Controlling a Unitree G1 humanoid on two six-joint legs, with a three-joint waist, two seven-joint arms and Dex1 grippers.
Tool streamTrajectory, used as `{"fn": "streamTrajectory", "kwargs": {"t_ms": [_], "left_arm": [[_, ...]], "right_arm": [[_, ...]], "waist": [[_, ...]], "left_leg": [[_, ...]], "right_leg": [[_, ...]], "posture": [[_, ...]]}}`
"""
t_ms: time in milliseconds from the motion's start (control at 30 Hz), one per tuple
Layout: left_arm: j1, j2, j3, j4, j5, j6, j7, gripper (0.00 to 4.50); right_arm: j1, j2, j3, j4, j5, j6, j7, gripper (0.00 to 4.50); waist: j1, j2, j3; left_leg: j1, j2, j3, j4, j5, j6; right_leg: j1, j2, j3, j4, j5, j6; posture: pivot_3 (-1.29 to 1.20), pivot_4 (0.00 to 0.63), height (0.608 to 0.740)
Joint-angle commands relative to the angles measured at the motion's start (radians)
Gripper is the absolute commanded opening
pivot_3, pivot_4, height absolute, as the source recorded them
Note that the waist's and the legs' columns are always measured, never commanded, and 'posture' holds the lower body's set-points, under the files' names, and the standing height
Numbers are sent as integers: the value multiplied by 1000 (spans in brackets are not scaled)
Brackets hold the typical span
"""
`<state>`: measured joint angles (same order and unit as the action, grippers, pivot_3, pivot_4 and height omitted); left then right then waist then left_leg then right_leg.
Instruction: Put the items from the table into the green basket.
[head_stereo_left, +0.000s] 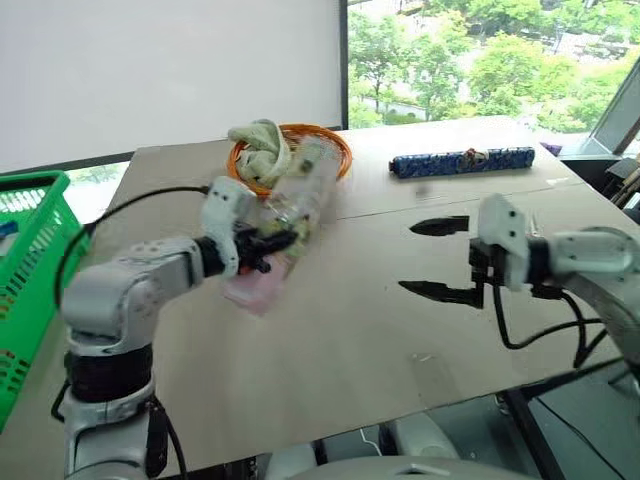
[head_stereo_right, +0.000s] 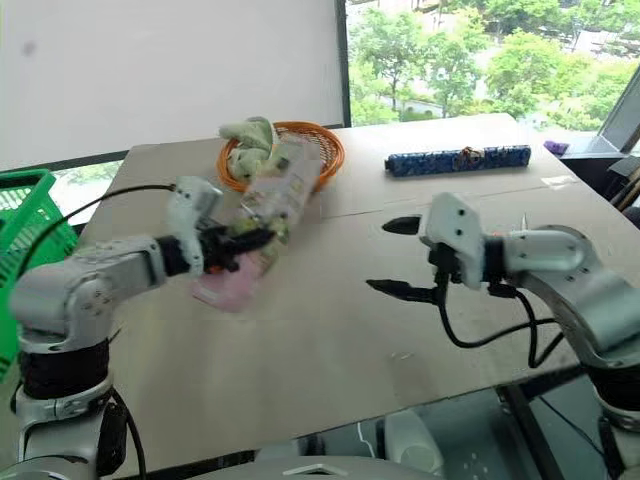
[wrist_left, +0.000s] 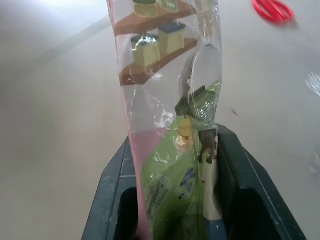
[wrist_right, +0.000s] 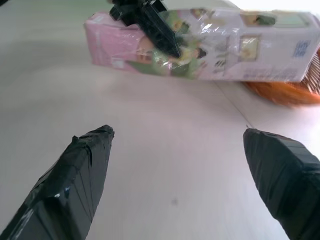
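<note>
I should keep carrying the pinkish pack (head_stereo_left: 296, 200), which my left gripper holds across its narrow width above the table, until it is over the green basket's opening (head_stereo_left: 22, 222).
My left gripper (head_stereo_left: 268, 243) is shut on a long pinkish printed pack (head_stereo_left: 290, 215) and holds it tilted above the table (head_stereo_left: 350, 380), just in front of the orange wicker basket. In the left wrist view the pack (wrist_left: 165, 100) rises between the two black fingers (wrist_left: 112, 190). My right gripper (head_stereo_left: 428, 258) hovers open over the middle of the table, pointing toward the pack, with nothing between its fingers (wrist_right: 80, 170). The green basket (head_stereo_left: 30, 250) stands off the table's left edge. Red-handled scissors (wrist_left: 272, 10) lie on the table.
A round orange wicker basket (head_stereo_left: 335, 150) holding a bundled cloth (head_stereo_left: 262, 143) sits at the back of the table. A long dark blue patterned item (head_stereo_left: 462, 160) lies at the back right. A seam runs across the tabletop.
</note>
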<state>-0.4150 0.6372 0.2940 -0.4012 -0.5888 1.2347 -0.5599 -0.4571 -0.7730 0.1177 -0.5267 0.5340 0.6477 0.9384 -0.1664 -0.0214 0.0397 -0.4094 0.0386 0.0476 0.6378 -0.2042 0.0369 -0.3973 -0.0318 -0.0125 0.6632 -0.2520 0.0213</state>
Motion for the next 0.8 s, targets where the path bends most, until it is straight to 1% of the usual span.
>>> {"fn": "streamTrajectory", "kwargs": {"t_ms": [33, 100, 167, 233, 300, 333, 400, 433, 533, 600, 667, 767, 800], "left_arm": [[-43, 69, 213, 16, 78, -71, 132, 1435], [-76, 119, 274, 81, 145, -158, 195, 1435], [-94, 176, 314, 171, 218, -290, 240, 1435], [-90, 250, 339, 271, 280, -404, 252, 1435], [-82, 319, 356, 368, 330, -505, 252, 1435], [-79, 344, 360, 405, 348, -543, 251, 1435], [-80, 397, 361, 538, 381, -654, 236, 1435], [-81, 415, 355, 597, 393, -708, 227, 1435], [-89, 442, 329, 718, 416, -829, 209, 1435], [-120, 459, 294, 859, 445, -932, 204, 1435], [-156, 478, 261, 999, 464, -1030, 188, 1435], [-211, 505, 225, 1178, 479, -1132, 165, 2324], [-228, 510, 222, 1217, 478, -1157, 167, 2933]], "right_arm": [[-212, 191, 102, 142, -82, -89, -56, 4500], [-308, 303, 115, 219, -92, -119, -75, 4500], [-389, 399, 104, 285, -84, -121, -105, 4500], [-446, 469, 84, 327, -66, -135, -106, 4500], [-487, 517, 65, 352, -47, -144, -104, 4500], [-499, 531, 56, 360, -40, -142, -107, 4500], [-513, 548, 42, 366, -26, -137, -103, 4500], [-515, 551, 39, 367, -23, -137, -100, 4500], [-517, 552, 36, 367, -17, -135, -94, 4500], [-517, 553, 39, 364, -18, -133, -92, 4500], [-517, 554, 38, 358, -14, -130, -90, 4500], [-519, 552, 36, 351, -8, -127, -91, 4500], [-519, 550, 36, 350, -6, -127, -90, 4500]], "waist": [[25, -2, 2], [58, -2, 2], [88, -3, 2], [125, -5, 1], [157, -6, 0], [175, -7, -1], [193, -8, -2], [203, -10, -3], [218, -11, -4], [223, -14, -5], [223, -15, -6], [215, -18, -8], [212, -18, -8]], "left_leg": [[1, 0, 1, 0, 0, 0], [-4, 0, -1, 0, 1, -1], [-5, 0, 0, -1, 1, -2], [-8, 0, 1, -3, 1, -2], [-8, 0, 2, -4, -2, -8], [-9, 0, 3, -4, -3, -9], [-11, 0, 3, -4, -4, -9], [-11, -1, 2, -4, -6, -13], [-12, -1, 1, -4, -7, -14], [-12, -1, 1, -4, -6, -15], [-12, -1, 1, -5, -6, -15], [-12, -1, 1, -5, -6, -15], [-12, 0, 2, -5, -6, -15]], "right_leg": [[0, 0, 1, 1, 0, 0], [-5, 3, 1, 2, 3, -3], [-8, 3, 2, 4, 3, -4], [-13, 2, 2, 5, 3, -5], [-14, -1, 2, 5, 3, -5], [-14, -2, 1, 4, 3, -5], [-15, -6, 0, 0, 3, -5], [-15, -8, -1, 0, 3, -5], [-16, -12, -2, 0, 3, -5], [-16, -13, -4, 0, 3, -6], [-16, -13, -4, 0, 2, -11], [-16, -14, -4, 0, 3, -11], [-17, -14, -4, 0, 3, -11]], "posture": [[25, 0, 740], [53, 0, 740], [76, 0, 740], [111, 0, 740], [126, 0, 740], [135, 0, 740], [141, 0, 740], [143, 0, 740], [140, 0, 740], [134, 0, 740], [131, 0, 740], [122, 0, 740], [119, 0, 740]]}}
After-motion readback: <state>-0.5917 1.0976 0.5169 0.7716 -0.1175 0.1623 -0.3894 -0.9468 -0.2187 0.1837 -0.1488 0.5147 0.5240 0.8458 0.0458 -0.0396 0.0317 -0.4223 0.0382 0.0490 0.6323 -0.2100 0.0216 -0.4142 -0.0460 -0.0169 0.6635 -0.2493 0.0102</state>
